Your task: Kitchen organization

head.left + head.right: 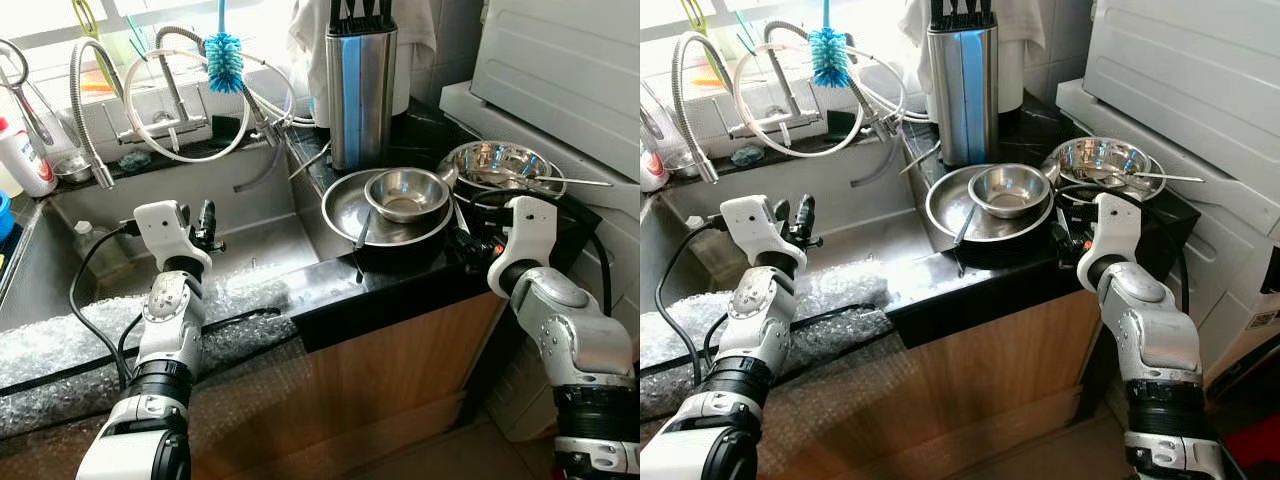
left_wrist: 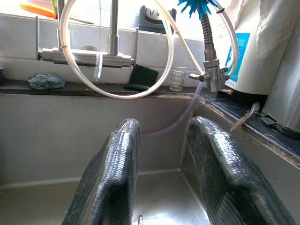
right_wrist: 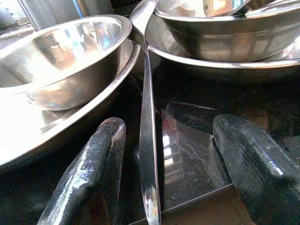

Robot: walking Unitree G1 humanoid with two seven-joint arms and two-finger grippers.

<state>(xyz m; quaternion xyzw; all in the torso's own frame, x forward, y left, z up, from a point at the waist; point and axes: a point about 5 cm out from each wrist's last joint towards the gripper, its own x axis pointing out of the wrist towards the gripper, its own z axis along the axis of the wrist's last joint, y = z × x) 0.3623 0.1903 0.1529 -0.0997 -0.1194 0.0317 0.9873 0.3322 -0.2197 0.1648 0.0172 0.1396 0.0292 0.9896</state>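
The metal utensil [image 1: 460, 212] has its wide end lying uncovered between the bowls, so it should come loose when I raise it and the bowls should stay put.
A small steel bowl [image 1: 405, 193] sits inside a wide steel plate [image 1: 341, 212] on the black counter [image 1: 330, 290]. To their right stands a second steel bowl [image 1: 497, 165] with a spoon across it. My right gripper [image 3: 171, 125] hovers low over the counter's front edge, open. Its fingers [image 3: 89, 178] straddle a long steel utensil handle [image 3: 148, 140] that runs between the two bowls without touching it. My left gripper [image 2: 165, 124] is open and empty, held over the steel sink [image 1: 255, 245] and facing the tap [image 2: 112, 51].
A steel knife block [image 1: 360, 90] stands behind the plate, and a black utensil [image 1: 362, 235] leans on the plate's rim. A blue brush [image 1: 224, 60] and looped hoses hang over the sink. A white appliance [image 1: 560, 60] rises at right. Bubble wrap [image 1: 100, 340] covers the sink's front edge.
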